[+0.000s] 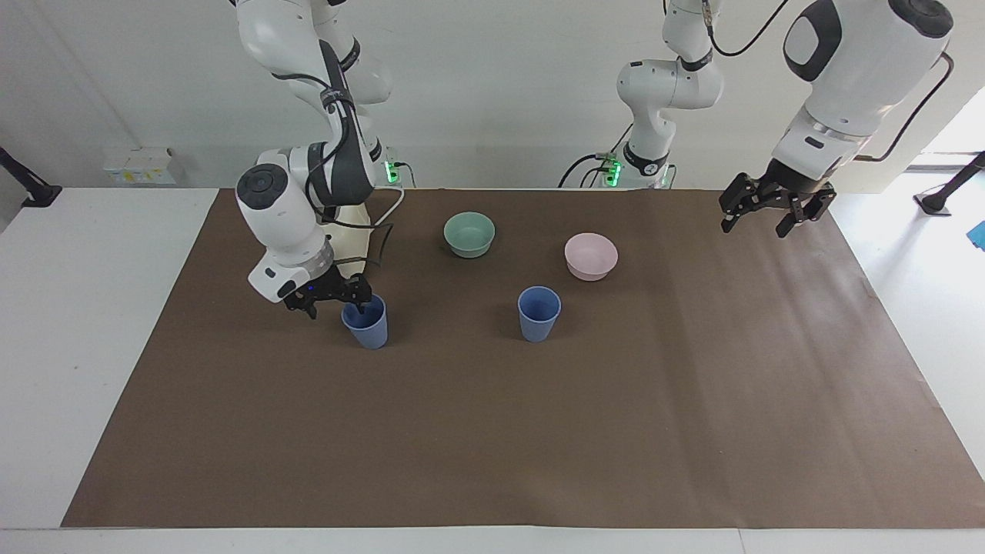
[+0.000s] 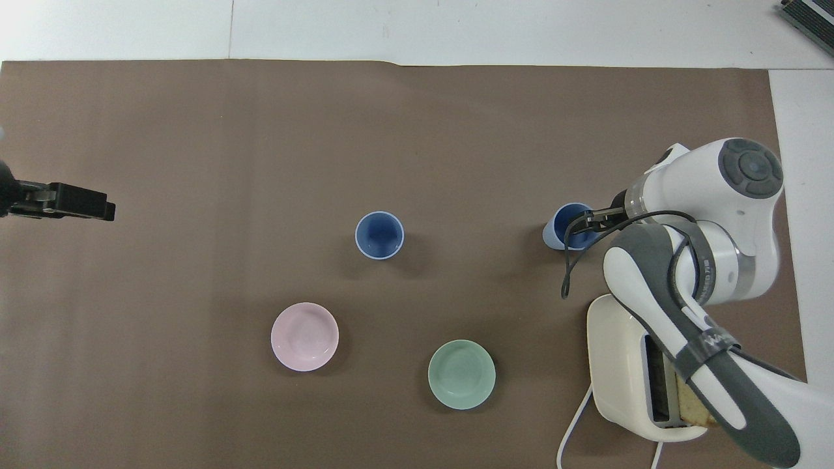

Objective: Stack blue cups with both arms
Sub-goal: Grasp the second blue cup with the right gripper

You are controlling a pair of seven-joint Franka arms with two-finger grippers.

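Observation:
The other blue cup (image 2: 554, 231) will sink deep into the middle blue cup (image 2: 380, 235) when the robot lowers it, because the middle blue cup is empty and gets narrower toward its bottom.
Two blue cups stand upright and apart on the brown mat. One cup (image 1: 539, 314) (image 2: 379, 234) is at the middle, with nothing near it. The other cup (image 1: 369, 329) (image 2: 559, 229) is toward the right arm's end. My right gripper (image 1: 334, 306) (image 2: 586, 220) is low at this cup and open. One finger dips inside the rim and the other is outside the cup. My left gripper (image 1: 758, 223) (image 2: 104, 210) is open and empty. It hangs raised over the mat's edge at the left arm's end.
A cream toaster (image 2: 619, 365) with a slice of bread stands nearer to the robots than the right gripper's cup, mostly hidden by the right arm in the facing view. A green bowl (image 1: 469, 233) (image 2: 461, 374) and a pink bowl (image 1: 590, 255) (image 2: 304, 336) sit nearer to the robots than the cups.

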